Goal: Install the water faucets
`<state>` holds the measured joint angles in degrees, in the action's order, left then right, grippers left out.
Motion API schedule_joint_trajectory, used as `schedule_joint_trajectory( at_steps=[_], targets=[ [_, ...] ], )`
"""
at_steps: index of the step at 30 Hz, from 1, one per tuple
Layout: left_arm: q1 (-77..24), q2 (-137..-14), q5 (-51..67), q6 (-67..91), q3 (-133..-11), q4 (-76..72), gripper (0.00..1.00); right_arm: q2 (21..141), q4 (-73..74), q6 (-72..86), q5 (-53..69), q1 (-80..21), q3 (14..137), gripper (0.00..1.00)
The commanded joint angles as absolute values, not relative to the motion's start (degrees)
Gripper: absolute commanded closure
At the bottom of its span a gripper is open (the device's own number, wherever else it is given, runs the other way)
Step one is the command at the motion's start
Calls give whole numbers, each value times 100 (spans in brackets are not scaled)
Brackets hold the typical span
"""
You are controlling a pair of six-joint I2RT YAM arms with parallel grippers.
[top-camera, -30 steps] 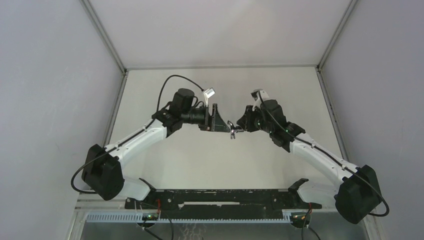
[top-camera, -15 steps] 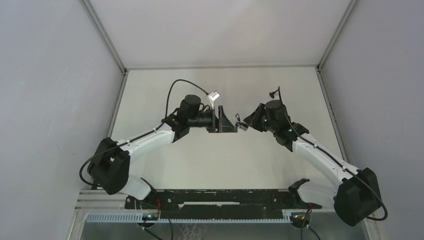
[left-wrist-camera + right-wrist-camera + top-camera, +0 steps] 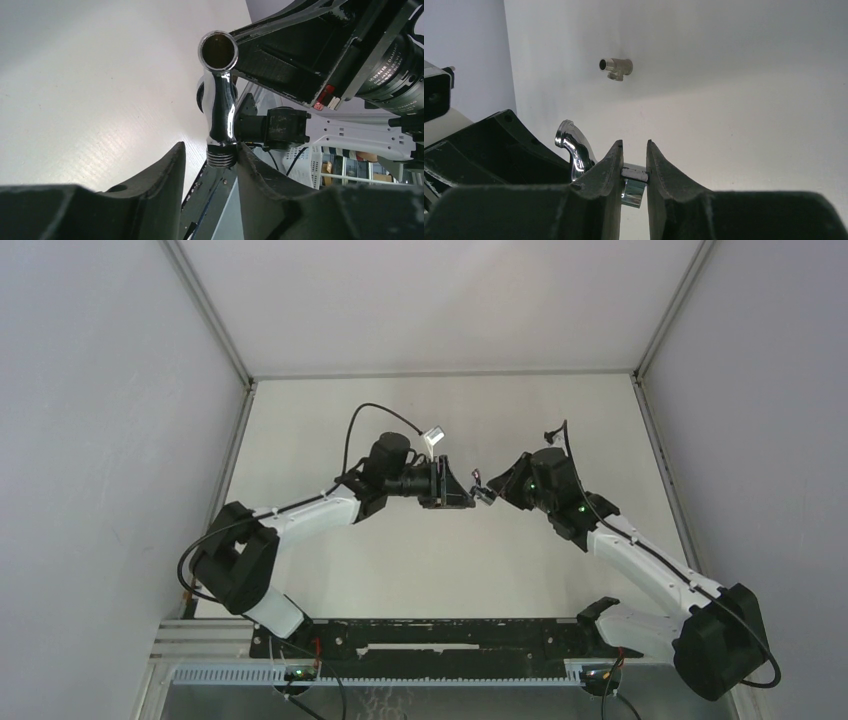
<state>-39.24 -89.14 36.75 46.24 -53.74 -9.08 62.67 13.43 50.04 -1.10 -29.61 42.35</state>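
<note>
The robot's right gripper has the tap piece by its flat tab (image 3: 632,196), so the left gripper should hold the tap piece's threaded end while the right gripper takes hold of the tap piece's open end (image 3: 218,51).
The chrome angled tap piece (image 3: 477,483) hangs in the air between my two grippers at mid-table. My right gripper (image 3: 634,145) is shut on its flat tab (image 3: 634,173), and the curved spout (image 3: 572,145) sticks out to the left of the fingers. In the left wrist view the tap piece (image 3: 220,100) stands upright with its threaded end (image 3: 221,155) between the fingers of my left gripper (image 3: 210,150). The jaws are apart: the thread touches the right finger (image 3: 255,175) and a gap shows on the left. The dull-grey stub (image 3: 616,67) lies on the table beyond.
The pale table (image 3: 440,560) is walled in by grey panels (image 3: 100,440). A black rail (image 3: 440,635) with the arm bases runs along the near edge. My left gripper (image 3: 460,495) and right gripper (image 3: 492,495) nearly touch.
Both arms moved a little to the right, the right one carrying the tap piece with it. The right wrist rolled over. The left gripper closed in on the tap piece's threaded end.
</note>
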Motion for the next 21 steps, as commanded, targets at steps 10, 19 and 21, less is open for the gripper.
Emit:
schedule_joint_trajectory(
  at_steps=[10, 19, 21],
  targets=[
    [-4007, -9054, 3857, 4542, -5823, -913, 67, 6038, 995, 5214, -230, -3066, 4249, 100],
    [-3945, -8976, 4213, 3401, -6454, 429, 100, 5536, 881, 4341, 1014, -2698, 4254, 53],
    [-3872, -8887, 4539, 2800, -6693, 912, 100, 5285, 656, 3791, 2097, -2441, 4260, 38]
  ],
)
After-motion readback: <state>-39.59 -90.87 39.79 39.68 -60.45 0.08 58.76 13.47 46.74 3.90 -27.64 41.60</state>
